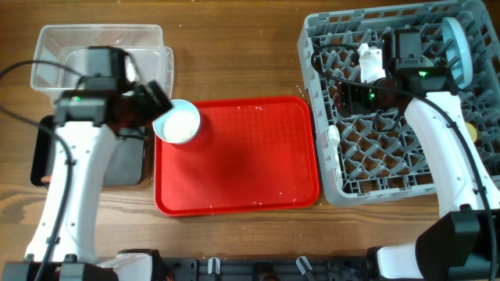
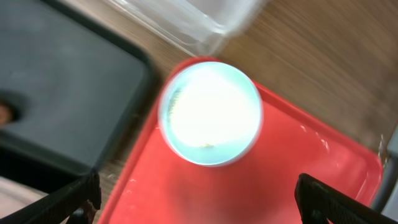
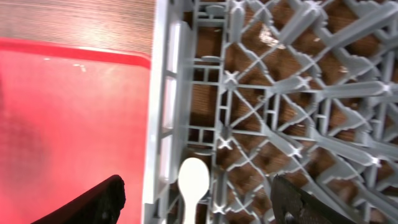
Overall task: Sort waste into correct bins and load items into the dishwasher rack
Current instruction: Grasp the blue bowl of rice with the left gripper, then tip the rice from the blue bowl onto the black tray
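Observation:
White grains are in the pale bowl [image 1: 180,125] close to the black tray, so the robot's left gripper should tip the bowl over the black tray [image 1: 125,164] before it loads the bowl.
A small pale bowl [image 1: 179,124] [image 2: 210,112] stands upright on the far left corner of the red tray [image 1: 242,156]. Its inside looks washed-out white with a few specks. My left gripper [image 1: 158,101] [image 2: 199,211] is open above the bowl and holds nothing. My right gripper [image 1: 353,95] [image 3: 198,208] is open over the left part of the grey dishwasher rack [image 1: 391,183] [image 3: 286,93]. The white spoon [image 1: 333,137] [image 3: 193,182] lies in the rack by its left wall, between the open fingers. The light-blue plate [image 1: 456,45] stands upright in the rack's far right. The red wrapper is out of view.
The clear tub [image 1: 101,48] [image 2: 186,18] stands at the far left, with the black tray [image 1: 129,164] [image 2: 62,93] in front of it, under my left arm. An orange-brown bit [image 2: 5,113] shows in the black tray. A few white grains lie on the red tray.

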Robot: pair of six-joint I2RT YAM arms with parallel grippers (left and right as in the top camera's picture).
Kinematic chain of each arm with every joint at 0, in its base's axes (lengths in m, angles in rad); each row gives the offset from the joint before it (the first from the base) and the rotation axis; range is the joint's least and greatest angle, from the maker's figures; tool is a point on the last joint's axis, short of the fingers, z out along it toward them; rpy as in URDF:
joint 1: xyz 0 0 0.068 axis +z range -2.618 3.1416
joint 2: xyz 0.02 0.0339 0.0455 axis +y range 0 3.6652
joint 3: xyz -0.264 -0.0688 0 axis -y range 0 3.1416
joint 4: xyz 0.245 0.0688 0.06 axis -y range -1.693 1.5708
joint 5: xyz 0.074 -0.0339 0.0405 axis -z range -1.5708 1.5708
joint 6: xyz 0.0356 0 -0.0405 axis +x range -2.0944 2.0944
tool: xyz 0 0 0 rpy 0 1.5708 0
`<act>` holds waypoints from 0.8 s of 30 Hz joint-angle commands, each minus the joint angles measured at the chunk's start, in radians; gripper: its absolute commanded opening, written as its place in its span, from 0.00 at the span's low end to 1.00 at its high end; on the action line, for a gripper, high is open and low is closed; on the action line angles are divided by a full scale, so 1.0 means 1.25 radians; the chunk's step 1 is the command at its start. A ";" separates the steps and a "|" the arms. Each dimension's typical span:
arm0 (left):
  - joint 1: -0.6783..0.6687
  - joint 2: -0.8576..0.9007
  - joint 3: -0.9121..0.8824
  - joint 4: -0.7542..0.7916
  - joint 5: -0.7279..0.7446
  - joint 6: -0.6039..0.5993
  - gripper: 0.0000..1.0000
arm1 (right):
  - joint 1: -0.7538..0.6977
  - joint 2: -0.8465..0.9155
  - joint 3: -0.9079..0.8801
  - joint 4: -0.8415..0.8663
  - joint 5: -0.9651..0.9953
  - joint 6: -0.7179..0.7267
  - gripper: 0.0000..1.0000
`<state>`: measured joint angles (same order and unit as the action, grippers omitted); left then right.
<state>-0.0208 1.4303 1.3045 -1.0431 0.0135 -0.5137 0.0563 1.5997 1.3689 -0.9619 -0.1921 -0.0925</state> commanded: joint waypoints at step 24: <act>-0.238 0.430 0.003 0.236 -0.072 0.092 0.13 | 0.000 -0.016 -0.001 -0.001 -0.060 0.014 0.77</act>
<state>-0.3172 1.9537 1.3045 -0.7483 -0.0669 -0.3981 0.0563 1.5997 1.3689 -0.9634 -0.2470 -0.0860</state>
